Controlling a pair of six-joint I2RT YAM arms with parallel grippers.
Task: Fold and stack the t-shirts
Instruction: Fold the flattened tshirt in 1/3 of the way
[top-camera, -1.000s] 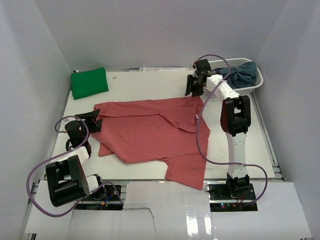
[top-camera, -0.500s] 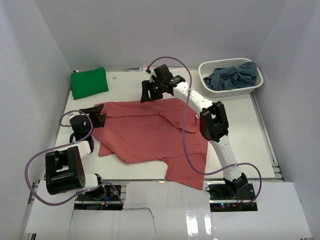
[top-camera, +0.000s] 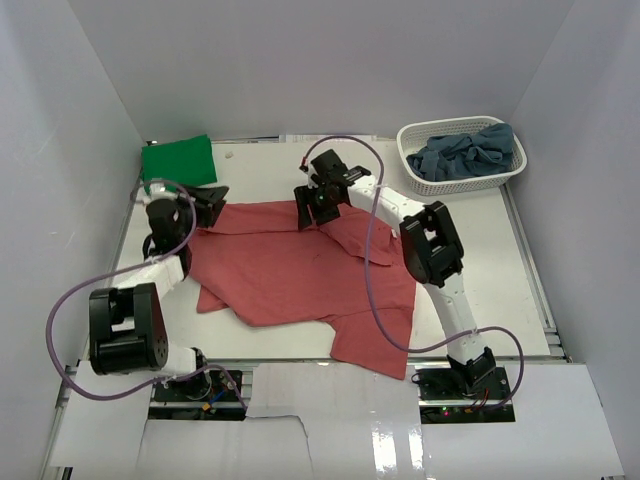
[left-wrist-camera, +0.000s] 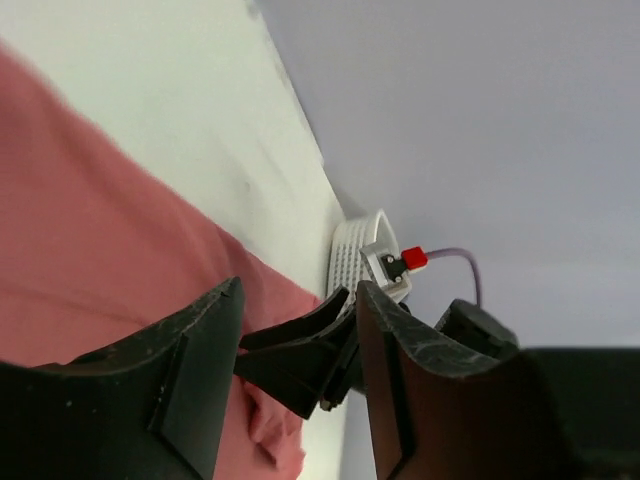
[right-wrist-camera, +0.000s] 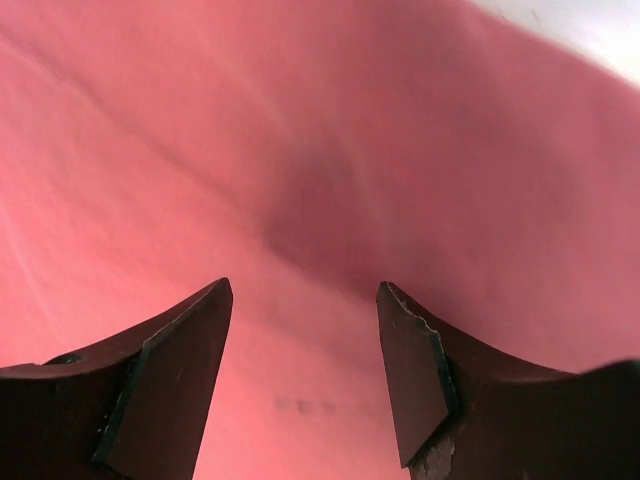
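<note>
I can see a rumpled fold (top-camera: 352, 243) across the salmon-red t-shirt, so I should move my left gripper to the far edge's middle (top-camera: 280, 214) on the t-shirt while my right gripper pulls the fold.
A salmon-red t-shirt (top-camera: 290, 270) lies spread and rumpled across the middle of the table. My left gripper (top-camera: 214, 199) hovers at its far left corner, open, with nothing between the fingers (left-wrist-camera: 295, 300); red cloth (left-wrist-camera: 80, 230) lies below it. My right gripper (top-camera: 309, 207) hangs open just above the shirt's far edge. In the right wrist view only red cloth (right-wrist-camera: 300, 150) shows beneath the spread jaws (right-wrist-camera: 305, 292). A folded bright green t-shirt (top-camera: 178, 163) rests at the far left. Grey-blue t-shirts (top-camera: 468, 152) are bunched in the basket.
The white lattice basket (top-camera: 415, 165) stands at the far right corner, and it shows small in the left wrist view (left-wrist-camera: 352, 255). Grey walls close in the table (top-camera: 480, 260) on three sides. Purple cables loop off both arms.
The right arm swung left from the basket to the red shirt's far edge, its jaws widening. The left gripper moved away from me, from the shirt's left side to its far left corner.
</note>
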